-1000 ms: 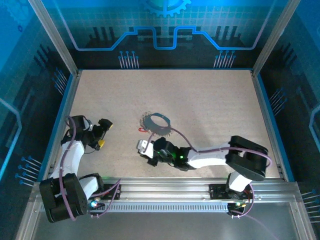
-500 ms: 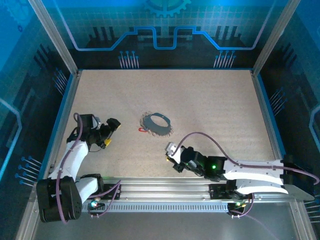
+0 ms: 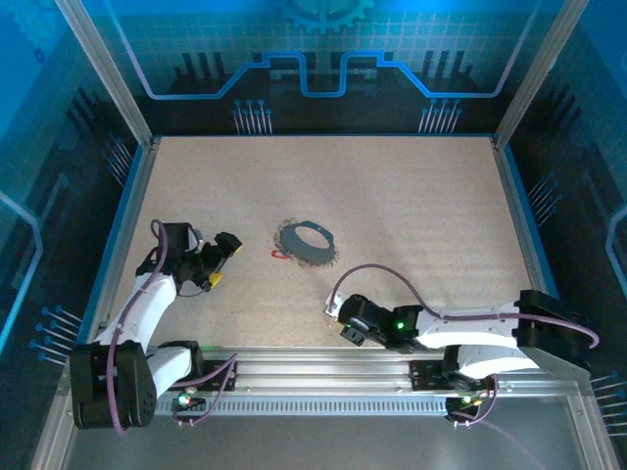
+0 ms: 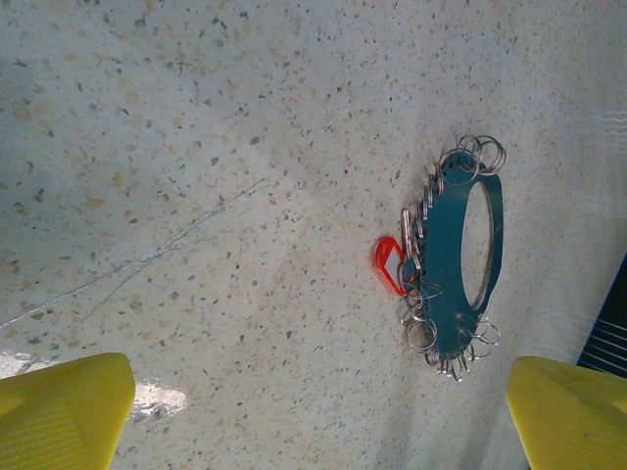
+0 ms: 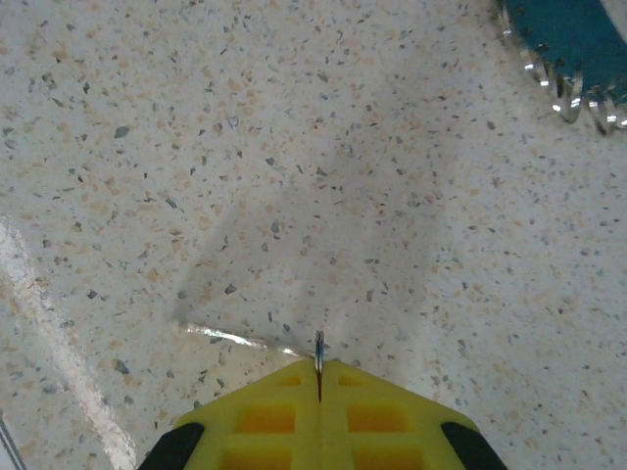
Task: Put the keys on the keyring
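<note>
The table near its front edge is clear of the keyring [image 3: 292, 243], so my right gripper should go on over that open spot [image 3: 318, 313] before it lets go of the key there.
The keyring's dark teal strap loop [image 3: 306, 242] [image 4: 446, 264] lies flat mid-table, edged with several small silver rings [image 4: 423, 333]. A red key [image 4: 390, 266] [image 3: 279, 255] tag with a white label rests against its left side. My left gripper [image 3: 219, 260] [image 4: 315, 416] hangs left of the loop, open, with nothing between its yellow pads [image 4: 61, 411]. Near the front edge, my right gripper [image 3: 337, 311] [image 5: 318, 367] is shut. A thin metal sliver [image 5: 318, 348], seemingly a key seen edge-on, pokes out between its pads. No yellow-headed key shows.
The speckled table [image 3: 411, 215] is walled by a blue rail on the left [image 3: 125, 225] and a metal rail along the front [image 3: 323, 367]. One corner of the strap loop with its rings [image 5: 568, 59] shows at the top right of the right wrist view.
My right gripper drew back from beside the strap loop toward the near right and now sits lower by the front edge. My left gripper edged right toward the loop.
</note>
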Motion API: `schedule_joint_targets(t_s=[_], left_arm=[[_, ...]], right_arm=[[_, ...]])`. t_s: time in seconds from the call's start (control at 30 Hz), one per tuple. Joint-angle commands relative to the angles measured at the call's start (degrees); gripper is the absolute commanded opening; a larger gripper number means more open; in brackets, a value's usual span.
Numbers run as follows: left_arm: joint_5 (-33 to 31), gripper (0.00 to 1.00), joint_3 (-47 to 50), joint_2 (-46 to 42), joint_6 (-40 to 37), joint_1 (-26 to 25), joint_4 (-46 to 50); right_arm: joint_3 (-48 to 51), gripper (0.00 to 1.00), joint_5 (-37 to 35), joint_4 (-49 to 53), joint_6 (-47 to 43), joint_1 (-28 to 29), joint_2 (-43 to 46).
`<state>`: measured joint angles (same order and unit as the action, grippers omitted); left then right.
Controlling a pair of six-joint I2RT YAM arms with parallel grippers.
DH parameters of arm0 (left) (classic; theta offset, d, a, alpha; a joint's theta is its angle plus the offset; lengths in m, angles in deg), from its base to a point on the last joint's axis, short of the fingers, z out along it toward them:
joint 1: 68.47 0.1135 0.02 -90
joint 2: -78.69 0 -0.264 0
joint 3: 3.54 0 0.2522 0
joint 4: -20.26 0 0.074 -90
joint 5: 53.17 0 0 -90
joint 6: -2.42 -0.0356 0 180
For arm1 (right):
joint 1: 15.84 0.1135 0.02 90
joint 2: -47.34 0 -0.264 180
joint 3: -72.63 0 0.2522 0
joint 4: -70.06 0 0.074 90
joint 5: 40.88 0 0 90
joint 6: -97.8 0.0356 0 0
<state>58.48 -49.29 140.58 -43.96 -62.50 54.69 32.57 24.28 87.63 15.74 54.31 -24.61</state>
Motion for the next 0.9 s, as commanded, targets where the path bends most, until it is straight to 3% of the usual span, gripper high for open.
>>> schedule_joint_targets(t_s=[0.0,0.43,0.87], left_arm=[[-0.8,0.99,-2.0,0.4,0.1,-0.4,0.7],[-0.7,0.99,-1.2,0.8,-0.2,-0.4,0.4],[-0.7,0.99,0.1,0.8,-0.3,-0.5,0.0]], right_arm=[[-2.4,0.00,1.1,-2.2,-0.9,0.5,-1.9],[-3.8,0.00,4.3,-8.8,-2.1,-1.2,-8.7],[-2.4,0.02,9.7,-11.9,-0.2,-5.0,-9.6]])
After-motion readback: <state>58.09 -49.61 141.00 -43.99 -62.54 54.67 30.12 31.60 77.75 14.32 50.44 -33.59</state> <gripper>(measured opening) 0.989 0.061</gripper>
